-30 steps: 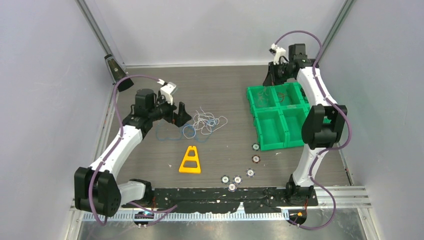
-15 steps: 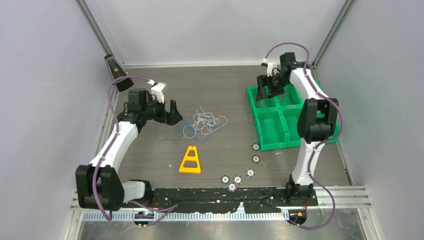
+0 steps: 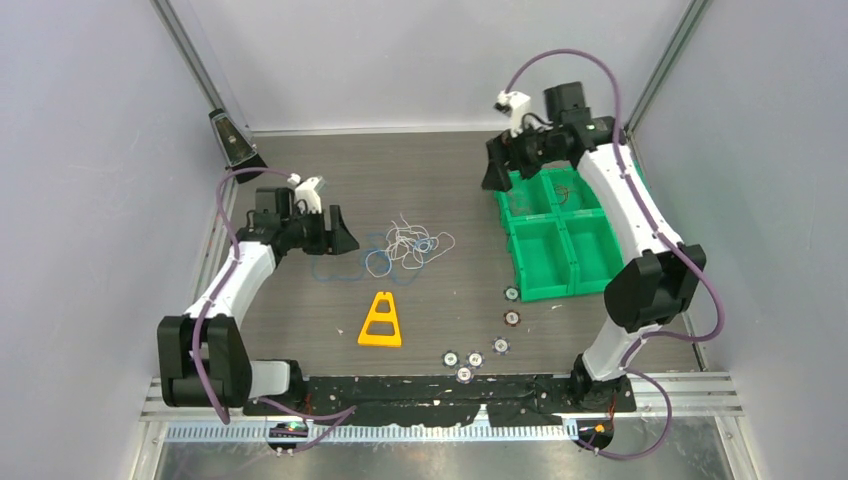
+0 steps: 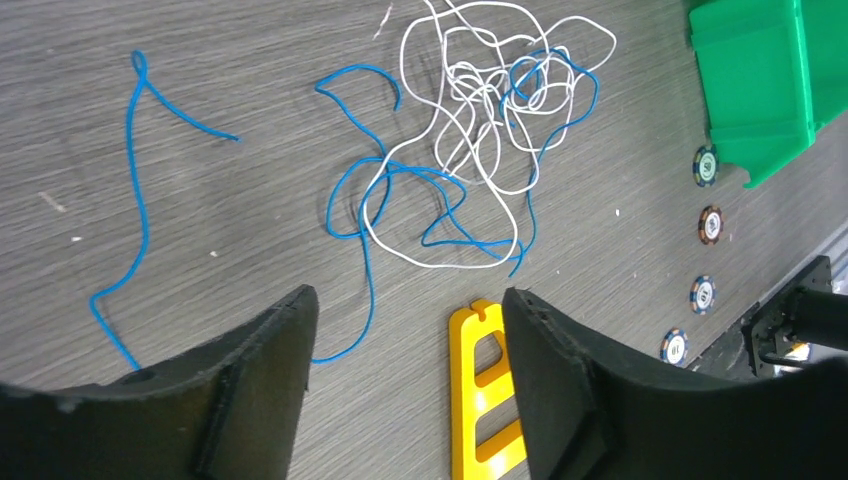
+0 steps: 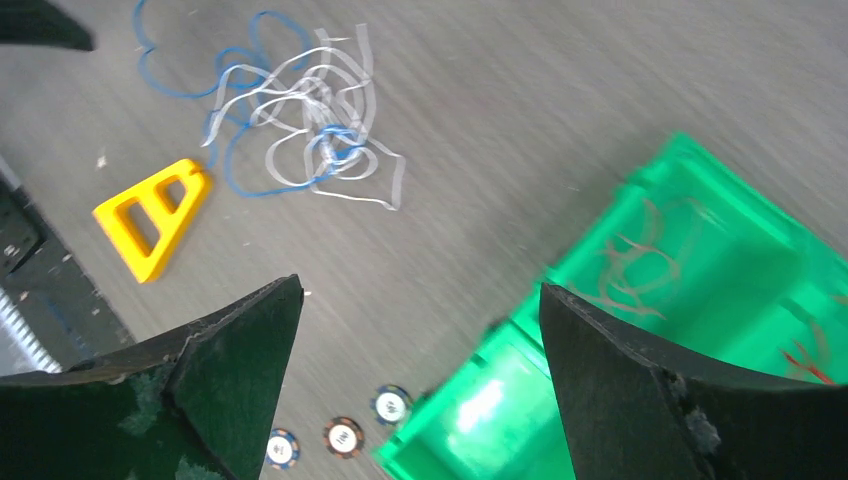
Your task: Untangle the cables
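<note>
My right gripper should raise the white cable's outer loop (image 3: pixel 452 240) high before my left gripper takes hold of the blue cable, because the blue cable weaves through the white cable's loops (image 4: pixel 540 85).
The cables (image 3: pixel 408 243) lie as a loose tangle of thin white and blue strands mid-table, also seen in the left wrist view (image 4: pixel 490 110) and the right wrist view (image 5: pixel 300 110). One blue strand (image 4: pixel 135 200) trails off to the side on its own. My left gripper (image 3: pixel 335 236) hovers just left of the tangle, open, with nothing held between its fingers (image 4: pixel 408 300). My right gripper (image 3: pixel 497 172) hangs above the green bin's back left corner, open and empty (image 5: pixel 420 290).
A green four-compartment bin (image 3: pixel 520 262) stands at the right, with thin red strands (image 5: pixel 640 260) in its back compartments. A yellow triangle frame (image 3: pixel 381 320) lies near the tangle. Several poker chips (image 3: pixel 475 358) are scattered toward the near edge.
The right arm swung left from behind the bin to its left corner and its gripper opened. The left gripper drew back left from the tangle and its jaws narrowed somewhat.
</note>
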Robot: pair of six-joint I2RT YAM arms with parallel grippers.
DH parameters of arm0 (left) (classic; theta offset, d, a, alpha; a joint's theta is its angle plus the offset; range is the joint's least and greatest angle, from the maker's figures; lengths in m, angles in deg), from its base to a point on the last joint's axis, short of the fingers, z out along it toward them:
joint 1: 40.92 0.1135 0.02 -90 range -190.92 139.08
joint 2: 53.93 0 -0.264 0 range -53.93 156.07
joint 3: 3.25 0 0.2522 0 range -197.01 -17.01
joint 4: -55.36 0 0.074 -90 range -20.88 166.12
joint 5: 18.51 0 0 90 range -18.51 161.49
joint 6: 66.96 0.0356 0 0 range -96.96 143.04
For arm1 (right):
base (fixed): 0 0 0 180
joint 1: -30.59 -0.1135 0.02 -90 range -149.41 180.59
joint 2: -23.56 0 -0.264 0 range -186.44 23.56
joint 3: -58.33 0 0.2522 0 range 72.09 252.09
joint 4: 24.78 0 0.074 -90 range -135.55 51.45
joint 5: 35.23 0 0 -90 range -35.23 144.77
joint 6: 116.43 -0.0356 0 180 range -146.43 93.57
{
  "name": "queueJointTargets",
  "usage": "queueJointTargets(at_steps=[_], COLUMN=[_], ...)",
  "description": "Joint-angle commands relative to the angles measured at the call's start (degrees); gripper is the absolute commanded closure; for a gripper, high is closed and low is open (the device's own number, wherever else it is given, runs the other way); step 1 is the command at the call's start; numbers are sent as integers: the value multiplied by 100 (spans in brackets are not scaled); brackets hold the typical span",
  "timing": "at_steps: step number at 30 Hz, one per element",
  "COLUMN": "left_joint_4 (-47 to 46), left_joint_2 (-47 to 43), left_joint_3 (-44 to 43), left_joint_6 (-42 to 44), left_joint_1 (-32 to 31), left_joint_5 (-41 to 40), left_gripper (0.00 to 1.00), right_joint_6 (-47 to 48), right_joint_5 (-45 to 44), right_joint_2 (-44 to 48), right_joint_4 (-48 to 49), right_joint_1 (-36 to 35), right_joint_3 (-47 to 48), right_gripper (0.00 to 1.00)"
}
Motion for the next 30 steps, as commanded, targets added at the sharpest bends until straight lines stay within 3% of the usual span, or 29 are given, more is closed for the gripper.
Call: queueJointTargets(at_steps=[1, 6, 15, 21, 30], left_joint_4=[-166, -272, -438, -405, -474], left_joint_2=[277, 706, 1619, 1945, 2115], left_joint_3=[-138, -446, -1115, -1444, -1572], left_joint_6=[-238, -256, -517, -519, -394], left_joint_1=[-12, -267, -955, -1228, -1608], left_joint_5=[461, 566, 754, 781, 854], left_gripper=[36, 45, 51, 50, 37], right_joint_6=[-78, -347, -1001, -657, -337], right_joint_5=[389, 324, -3, -427, -1009], right_joint_2=[-342, -1126, -2232, -2123, -2192], right_joint_4=[318, 640, 1301, 1289, 1560], right_joint_1=[-607, -1347, -1776, -1787, -1782], right_joint_3=[-316, -283, 118, -299, -821], right_gripper=[9, 23, 34, 38, 39])
